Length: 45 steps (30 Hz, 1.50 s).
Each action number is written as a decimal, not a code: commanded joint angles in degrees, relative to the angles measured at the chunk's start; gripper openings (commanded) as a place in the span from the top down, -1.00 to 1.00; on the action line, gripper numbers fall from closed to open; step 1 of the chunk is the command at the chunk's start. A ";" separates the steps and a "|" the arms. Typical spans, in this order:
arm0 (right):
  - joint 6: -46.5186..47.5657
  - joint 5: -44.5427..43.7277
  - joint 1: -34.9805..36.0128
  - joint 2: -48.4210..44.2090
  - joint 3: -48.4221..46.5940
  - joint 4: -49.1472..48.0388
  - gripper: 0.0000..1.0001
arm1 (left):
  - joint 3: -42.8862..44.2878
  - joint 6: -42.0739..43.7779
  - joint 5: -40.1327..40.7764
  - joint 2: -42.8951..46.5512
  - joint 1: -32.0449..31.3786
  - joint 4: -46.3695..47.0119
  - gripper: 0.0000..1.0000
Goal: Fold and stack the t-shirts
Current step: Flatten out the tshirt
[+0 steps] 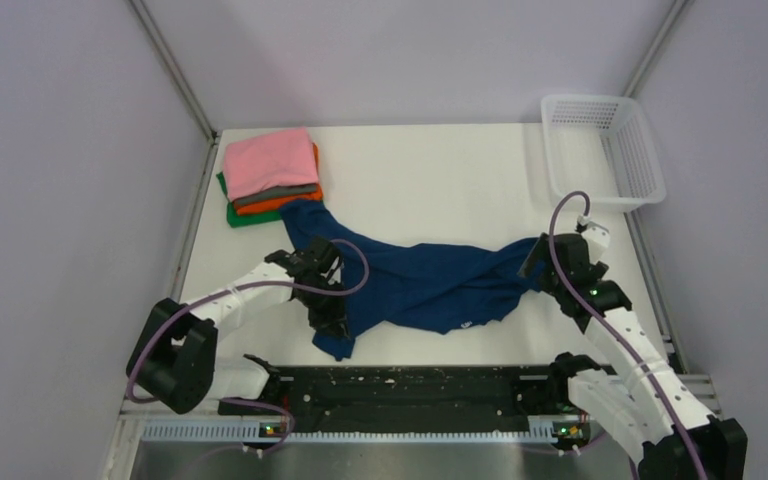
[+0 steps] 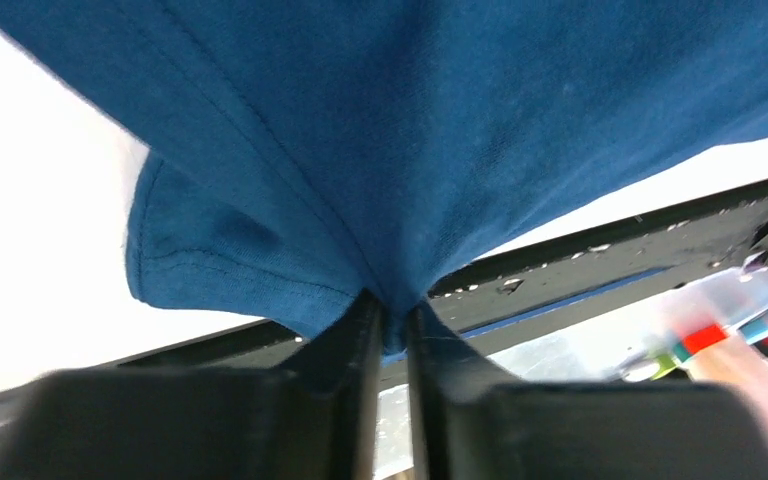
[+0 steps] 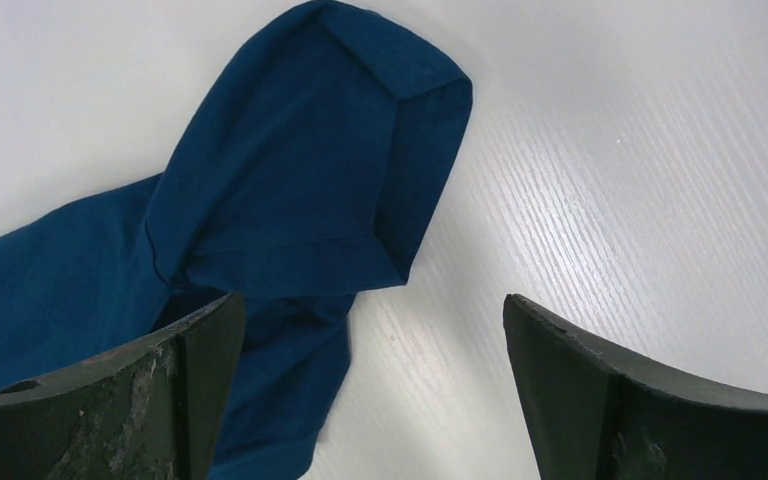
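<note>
My right gripper should pinch the t-shirt's loose end (image 3: 400,62) and lift together with my left gripper to spread the t-shirt out, because the navy blue t-shirt lies bunched (image 1: 430,283) across the middle.
A navy blue t-shirt (image 1: 430,285) lies crumpled across the middle of the table, with a bit of pale print (image 1: 468,323) at its near edge. My left gripper (image 1: 330,318) is shut on the shirt's near left part. In the left wrist view the jaws (image 2: 392,325) pinch a fold of the navy cloth (image 2: 410,130) and hold it up. My right gripper (image 1: 535,260) is open and empty at the shirt's right end. In the right wrist view it (image 3: 370,335) hovers over the table beside a navy sleeve (image 3: 300,180). Folded pink (image 1: 270,160), grey, orange (image 1: 280,203) and green shirts are stacked at the back left.
A white mesh basket (image 1: 605,150) stands at the back right corner. A black rail (image 1: 410,390) runs along the table's near edge between the arm bases. One end of the navy shirt reaches up to the folded stack.
</note>
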<state>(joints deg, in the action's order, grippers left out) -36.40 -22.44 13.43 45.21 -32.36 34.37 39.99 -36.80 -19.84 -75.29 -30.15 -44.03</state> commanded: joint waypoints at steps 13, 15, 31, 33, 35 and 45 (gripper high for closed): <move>0.89 -1.43 -6.15 8.65 -2.62 -1.64 -0.97 | 14.46 -0.95 6.51 5.84 -0.25 -10.60 1.00; 2.11 0.15 -8.47 9.95 -2.58 -3.46 -0.95 | 15.88 -1.31 7.85 5.89 -0.26 -11.75 1.00; -0.48 22.16 -22.57 27.01 -6.56 -24.38 -0.40 | 19.54 -5.05 13.31 7.65 0.10 -11.84 1.00; -0.41 22.11 -22.65 30.16 -7.63 -25.33 -0.37 | 19.23 -5.35 13.49 7.70 0.18 -11.91 1.00; -0.55 20.64 -22.66 33.07 -8.33 -26.18 -0.34 | 19.00 -5.39 13.85 7.62 0.26 -12.02 1.00; -1.22 19.55 -22.75 43.12 -6.60 -32.56 0.09 | 17.93 -6.96 15.85 7.53 0.80 -12.80 1.00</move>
<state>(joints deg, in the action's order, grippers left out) -37.30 -2.50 -8.62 84.03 -39.13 6.31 58.50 -42.22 -5.89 -69.12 -29.76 -56.07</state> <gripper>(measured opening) 0.546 0.025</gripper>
